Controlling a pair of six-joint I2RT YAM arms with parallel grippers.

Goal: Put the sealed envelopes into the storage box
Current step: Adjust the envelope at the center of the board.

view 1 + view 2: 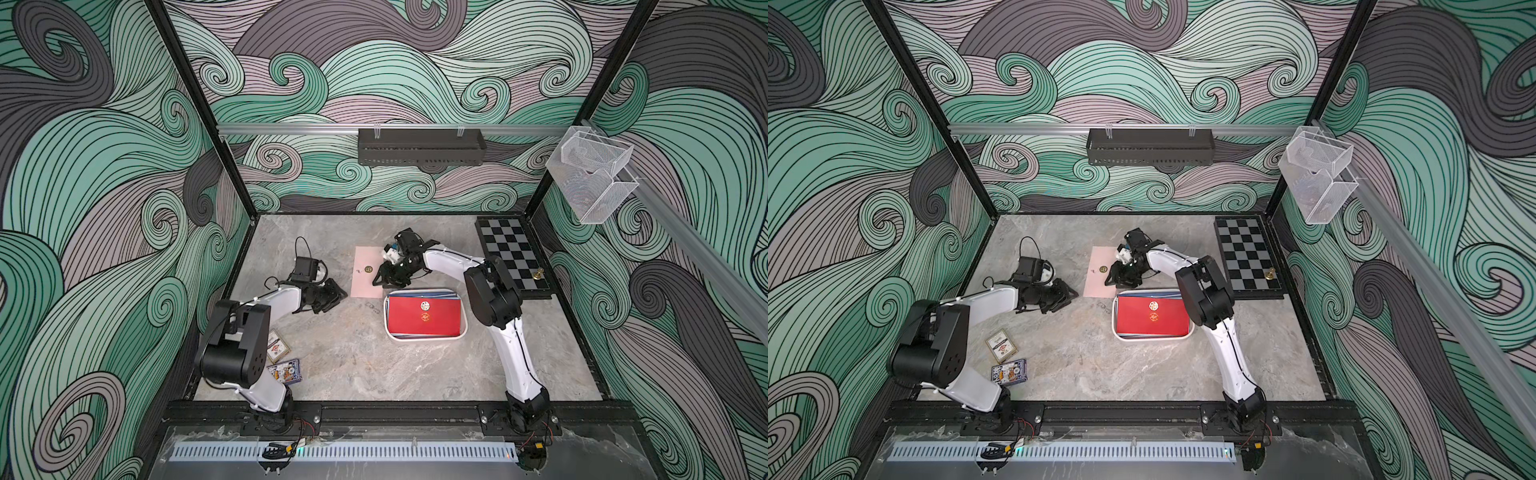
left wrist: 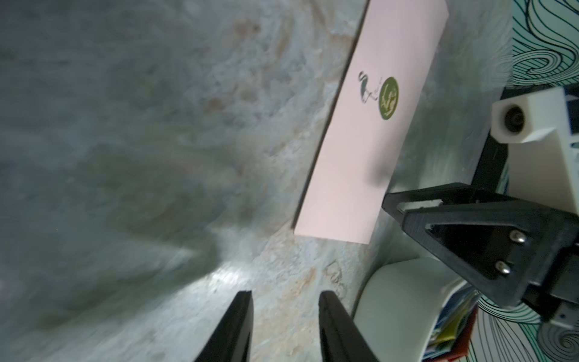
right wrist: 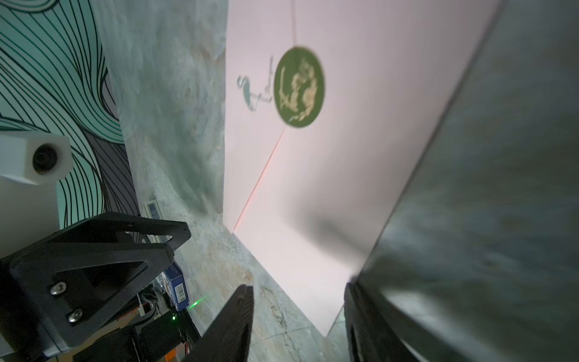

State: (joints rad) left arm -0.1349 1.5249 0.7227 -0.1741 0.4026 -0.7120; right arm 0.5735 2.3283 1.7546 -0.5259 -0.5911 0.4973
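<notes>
My grippers are facing the pink envelope's long edges, so next I turn the envelope's short ends toward them. I should then move my right gripper back and pinch the envelope's far end.
A pink sealed envelope with a round green-gold seal lies flat on the table, left of and behind the storage box. The white storage box holds a stack of envelopes with a red one on top. My right gripper is open, low over the pink envelope, with its near corner between the fingers. My left gripper is open and empty over bare table, just short of the pink envelope and beside the box.
A chessboard with a small gold piece lies at the back right. Two card packs sit by the left arm's base. A black shelf and a see-through holder hang on the walls.
</notes>
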